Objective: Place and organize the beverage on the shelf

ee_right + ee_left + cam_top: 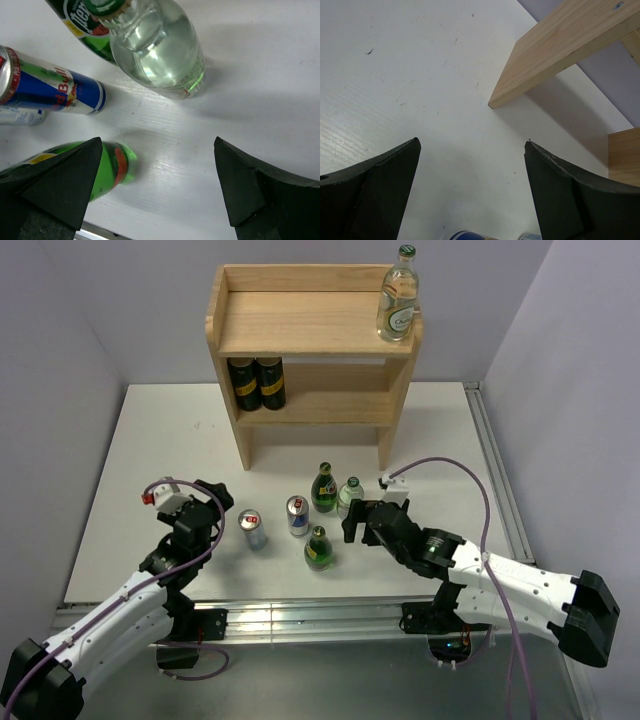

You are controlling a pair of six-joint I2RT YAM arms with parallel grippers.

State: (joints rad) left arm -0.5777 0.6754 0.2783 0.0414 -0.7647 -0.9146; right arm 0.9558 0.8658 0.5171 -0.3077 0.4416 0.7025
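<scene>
The clear bottle [349,496] stands upright in line with the robot's open fingers. The right gripper should go on moving toward it until there is a finger on each side of its body [162,60], then close.
The wooden shelf [310,340] stands at the back. One clear glass bottle [398,295] stands on its top tier at the right. On the table stand a silver can [252,529], a silver-and-blue can [298,516], two green bottles [323,488] [318,548] and a second clear bottle [350,497]. My left gripper [218,512] is open and empty, just left of the silver can. My right gripper [353,521] is open and empty, just right of the drinks. In the right wrist view it [157,140] opens toward the second clear bottle [160,50], with the near green bottle [115,167] partly hidden by its left finger.
Two dark cans [256,383] stand on the shelf's lower tier at the left. The left wrist view shows my open gripper [471,141] over white table, with the shelf's side panel [560,55] ahead. A metal rail [300,615] runs along the near table edge.
</scene>
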